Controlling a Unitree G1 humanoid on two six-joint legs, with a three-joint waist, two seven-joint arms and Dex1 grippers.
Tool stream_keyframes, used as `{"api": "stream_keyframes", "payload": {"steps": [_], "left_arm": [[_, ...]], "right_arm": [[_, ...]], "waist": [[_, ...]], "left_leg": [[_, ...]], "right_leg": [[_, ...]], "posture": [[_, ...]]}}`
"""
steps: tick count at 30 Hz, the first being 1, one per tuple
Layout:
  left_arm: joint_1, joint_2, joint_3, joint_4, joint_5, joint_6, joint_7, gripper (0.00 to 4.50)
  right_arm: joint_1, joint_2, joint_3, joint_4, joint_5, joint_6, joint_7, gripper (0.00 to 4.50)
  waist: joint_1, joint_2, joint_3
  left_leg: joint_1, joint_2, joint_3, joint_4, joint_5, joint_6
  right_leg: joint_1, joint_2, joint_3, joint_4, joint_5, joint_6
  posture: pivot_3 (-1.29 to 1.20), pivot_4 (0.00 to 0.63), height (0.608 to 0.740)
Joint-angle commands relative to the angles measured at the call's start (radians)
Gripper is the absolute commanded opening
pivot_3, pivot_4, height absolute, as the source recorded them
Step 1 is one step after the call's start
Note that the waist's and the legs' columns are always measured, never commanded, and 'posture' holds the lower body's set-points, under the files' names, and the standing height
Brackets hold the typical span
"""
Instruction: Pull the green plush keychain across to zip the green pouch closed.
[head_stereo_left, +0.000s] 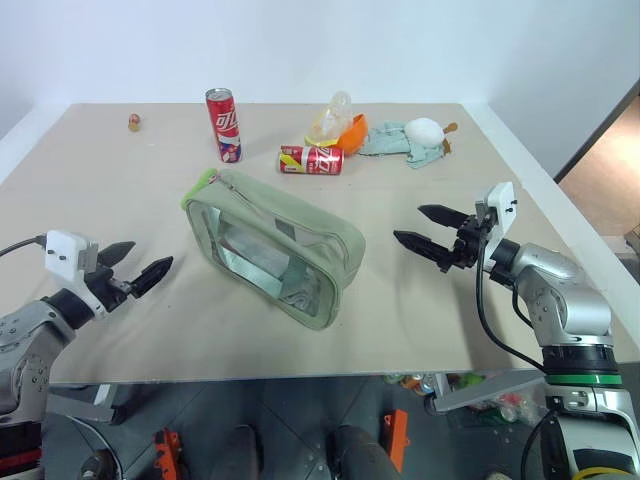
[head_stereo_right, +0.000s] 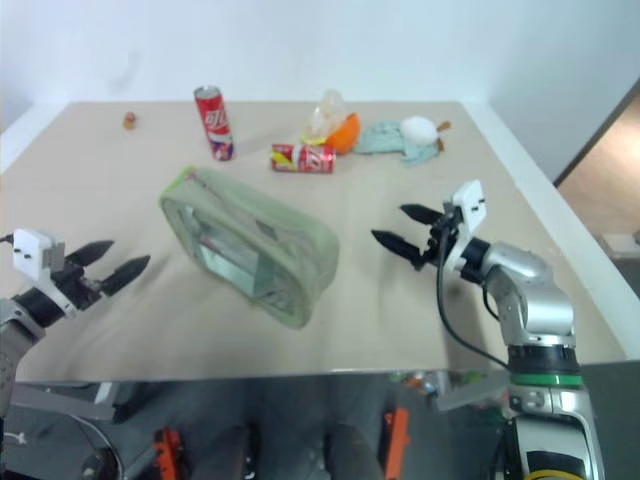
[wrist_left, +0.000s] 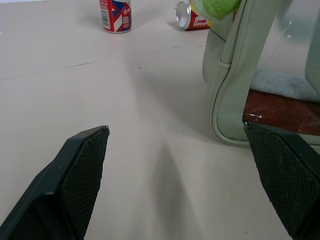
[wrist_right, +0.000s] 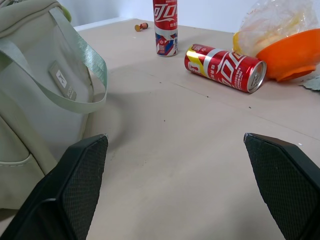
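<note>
The green plush keychain (head_stereo_left: 199, 187) is hanging against the fabric corner, so I expect the green pouch's top (head_stereo_left: 283, 208) to rise to a point toward the plush keychain when I pull the keychain up.
The green pouch (head_stereo_left: 275, 245) lies in the middle of the table, a boxy sage fabric case with clear window sides. The green plush keychain (head_stereo_left: 200, 186) sits at the pouch's far left corner; the left wrist view catches the keychain (wrist_left: 215, 7) above the pouch (wrist_left: 227, 85) end. My left gripper (head_stereo_left: 143, 262) hovers open to the left of the pouch, apart from it. To the pouch's right my right gripper (head_stereo_left: 432, 229) is open with nothing between its fingers. The right wrist view shows the pouch (wrist_right: 35, 95) and its carry strap (wrist_right: 75, 65).
Behind the pouch, an upright red can (head_stereo_left: 224, 124) and a lying red can (head_stereo_left: 311, 160). Further back right: an orange bowl (head_stereo_left: 352, 132) with a plastic bag, and a mint cloth with a white ball (head_stereo_left: 412, 138). A small object (head_stereo_left: 133, 122) lies far left.
</note>
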Motion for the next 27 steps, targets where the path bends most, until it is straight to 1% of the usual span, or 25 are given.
{"api": "stream_keyframes", "payload": {"steps": [1, 8, 15, 18, 21, 23, 25, 27], "left_arm": [[-0.014, 0.008, 0.002, -0.023, -0.004, -0.022, -0.012, 4.48], [-0.03, 0.007, 0.001, -0.047, -0.064, 0.01, -0.051, 4.48], [-0.029, 0.035, 0.006, -0.054, -0.078, 0.026, -0.086, 4.48], [-0.018, 0.06, 0.01, -0.086, -0.094, 0.038, -0.12, 4.48], [0.005, 0.097, 0.03, -0.164, -0.171, 0.102, -0.17, 4.48], [0.042, 0.132, 0.032, -0.249, -0.249, 0.164, -0.22, 4.48], [0.078, 0.166, 0.022, -0.345, -0.331, 0.231, -0.257, 4.48], [0.09, 0.192, 0.003, -0.421, -0.414, 0.295, -0.272, 4.48]], "right_arm": [[0.006, -0.003, -0.004, -0.055, 0.009, 0.002, -0.003, 4.5], [0.016, 0.003, 0.0, -0.076, 0.004, 0.006, -0.011, 4.5], [0.014, 0.001, -0.003, -0.095, 0.01, 0.012, -0.019, 4.5], [0.011, -0.015, -0.018, -0.117, 0.017, 0.024, -0.021, 4.5], [0.005, -0.052, -0.041, -0.164, 0.045, 0.063, -0.004, 4.5], [-0.004, -0.078, -0.049, -0.222, 0.094, 0.128, 0.011, 4.5], [-0.023, -0.094, -0.042, -0.297, 0.16, 0.212, 0.017, 4.5], [-0.047, -0.083, -0.013, -0.367, 0.213, 0.279, 0.006, 4.5]], "waist": [[0.0, 0.0, 0.0], [0.0, 0.0, 0.0], [0.0, 0.0, 0.0], [0.0, 0.0, 0.0], [0.0, 0.0, 0.0], [0.0, 0.001, 0.001], [-0.001, 0.001, 0.001], [-0.002, 0.001, 0.001]], "left_leg": [[0.0, 0.0, 0.0, 0.0, 0.0, 0.0], [0.0, 0.0, 0.0, 0.0, 0.0, 0.0], [0.0, 0.0, 0.0, 0.0, 0.0, 0.0], [0.0, 0.0, 0.0, 0.0, 0.0, 0.0], [-0.001, 0.0, 0.0, 0.0, 0.0, 0.0], [-0.001, 0.0, 0.0, 0.0, 0.0, 0.0], [-0.001, 0.001, 0.0, 0.0, 0.0, 0.0], [-0.001, 0.002, 0.0, 0.0, -0.001, -0.001]], "right_leg": [[0.0, 0.0, 0.0, 0.0, 0.0, 0.0], [0.0, 0.0, 0.0, 0.0, 0.0, 0.0], [0.0, 0.0, 0.0, 0.0, 0.0, 0.0], [0.0, 0.0, 0.0, 0.0, 0.0, 0.0], [0.0, 0.0, 0.0, 0.0, 0.0, 0.0], [-0.001, 0.0, 0.0, 0.0, 0.0, 0.0], [-0.001, 0.0, 0.0, 0.0, 0.0, -0.001], [-0.001, 0.0, 0.0, 0.0, -0.001, -0.001]], "posture": [[0.0, 0.15, 0.74], [0.0, 0.15, 0.74], [0.0, 0.15, 0.74], [0.0, 0.15, 0.74], [0.0, 0.15, 0.74], [0.0, 0.15, 0.74], [0.0, 0.15, 0.74], [0.0, 0.15, 0.74]]}}
